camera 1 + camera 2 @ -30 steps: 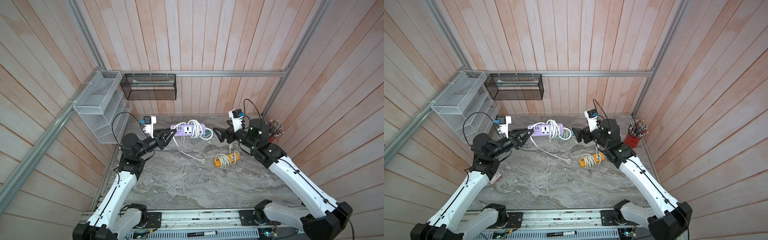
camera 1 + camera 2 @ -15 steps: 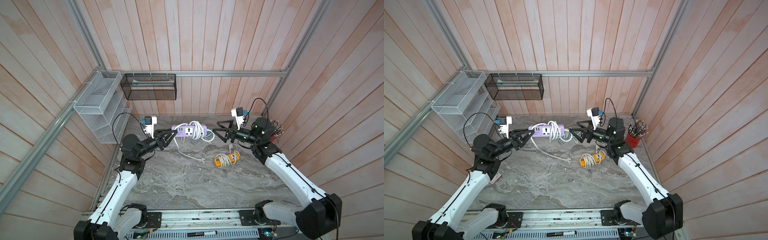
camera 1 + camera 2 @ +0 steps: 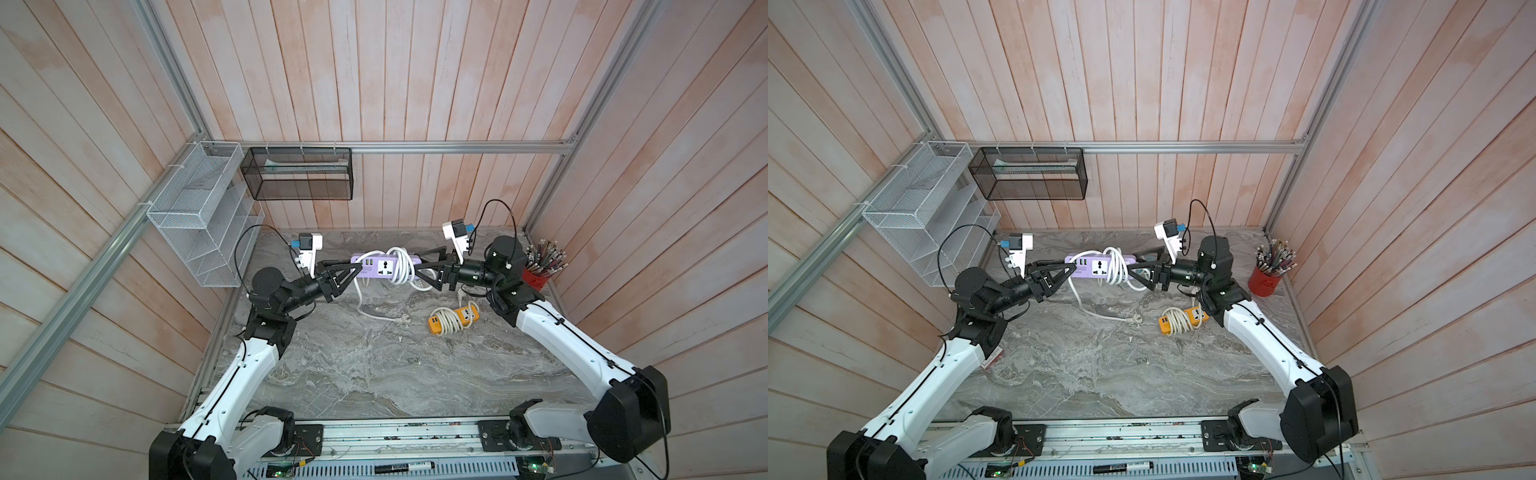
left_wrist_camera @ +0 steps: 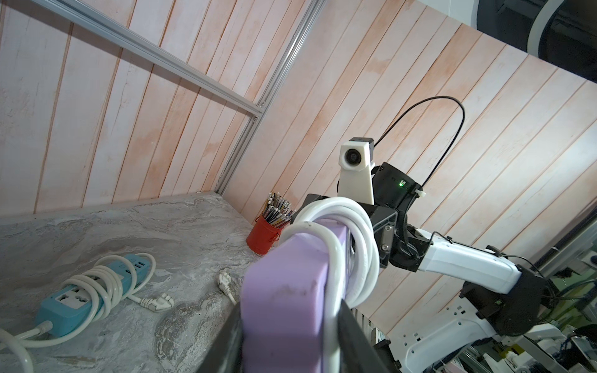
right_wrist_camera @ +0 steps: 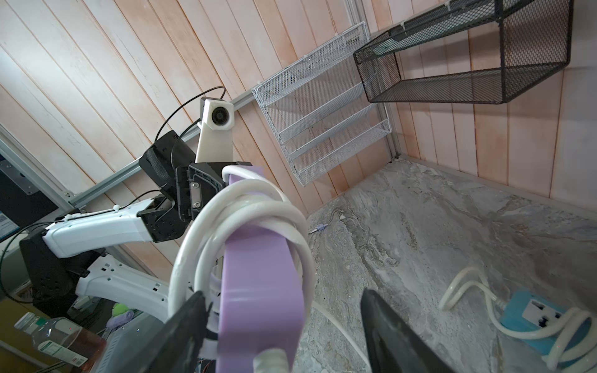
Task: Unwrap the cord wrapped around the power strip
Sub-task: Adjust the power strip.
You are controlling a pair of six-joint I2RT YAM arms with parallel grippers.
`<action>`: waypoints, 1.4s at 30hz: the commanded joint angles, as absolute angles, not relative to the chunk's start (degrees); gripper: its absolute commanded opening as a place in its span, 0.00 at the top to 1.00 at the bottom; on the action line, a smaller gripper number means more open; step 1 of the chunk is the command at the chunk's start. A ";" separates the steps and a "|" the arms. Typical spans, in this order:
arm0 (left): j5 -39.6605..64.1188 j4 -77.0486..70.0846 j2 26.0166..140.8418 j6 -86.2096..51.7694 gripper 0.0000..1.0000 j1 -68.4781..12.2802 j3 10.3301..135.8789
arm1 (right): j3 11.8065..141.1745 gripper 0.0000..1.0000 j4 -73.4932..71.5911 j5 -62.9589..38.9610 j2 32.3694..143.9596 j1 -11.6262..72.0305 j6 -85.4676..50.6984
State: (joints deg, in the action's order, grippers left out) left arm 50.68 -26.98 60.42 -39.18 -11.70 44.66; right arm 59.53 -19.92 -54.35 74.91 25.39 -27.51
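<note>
My right gripper should hold the purple power strip while my left gripper takes the hanging cord [image 3: 360,302], since my left gripper pins the white cord [image 4: 333,298] against the strip.
The purple power strip [image 3: 376,266] [image 3: 1088,266] hangs level above the back of the table. My left gripper [image 3: 353,268] [image 3: 1069,269] is shut on its left end, seen close in the left wrist view [image 4: 290,339] round the strip [image 4: 284,290]. The white cord [image 3: 401,266] [image 3: 1115,266] [image 4: 358,232] loops round the strip's right half; its free end drops to a plug [image 3: 405,319] on the table. My right gripper [image 3: 419,268] [image 3: 1133,269] [image 5: 286,326] straddles the strip's right end [image 5: 258,274], open, with a gap at one finger [image 5: 387,329].
An orange power strip [image 3: 453,320] with wrapped cord lies right of centre. A blue one [image 4: 74,300] [image 5: 542,323] lies near the back wall. A red pen cup [image 3: 536,278] stands at the right. A white wire rack [image 3: 199,216] and a black basket [image 3: 297,178] hang on the walls.
My right gripper has swung left to the strip's right end and its jaws have narrowed around it. The left gripper and the strip have moved a little to the right.
</note>
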 commanded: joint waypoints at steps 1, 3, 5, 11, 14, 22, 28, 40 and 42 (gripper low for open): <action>50.54 -30.45 59.94 -38.47 1.00 -11.95 45.23 | 60.96 0.34 -22.50 -55.68 74.46 25.58 -27.86; 50.91 -30.73 60.15 -38.62 1.00 -12.00 45.28 | 61.00 0.42 -22.57 -55.86 74.43 25.57 -27.94; 51.15 -31.21 60.51 -38.89 1.00 -12.21 45.27 | 61.02 0.49 -23.38 -56.36 74.66 25.58 -28.50; 50.56 -31.00 60.73 -38.25 1.00 -12.74 45.31 | 61.01 0.80 -26.67 -58.39 76.15 26.24 -31.46; 50.37 -30.70 60.69 -37.88 1.00 -12.79 45.43 | 61.40 0.96 -25.99 -58.30 76.63 26.75 -31.04; 50.35 -25.93 60.82 -35.34 0.53 -13.10 47.34 | 61.58 1.00 -22.89 -56.29 75.59 26.74 -28.51; 49.80 -24.00 59.95 -33.91 0.00 -13.10 47.11 | 61.89 1.00 -21.74 -54.35 74.28 26.30 -27.52; 37.37 -13.00 53.00 -25.48 0.00 -8.35 43.14 | 61.44 1.00 -20.66 -51.01 70.18 21.94 -27.34; 40.00 -13.03 53.46 -24.10 0.00 -8.30 42.42 | 61.36 1.00 -20.22 -51.06 69.46 21.30 -27.41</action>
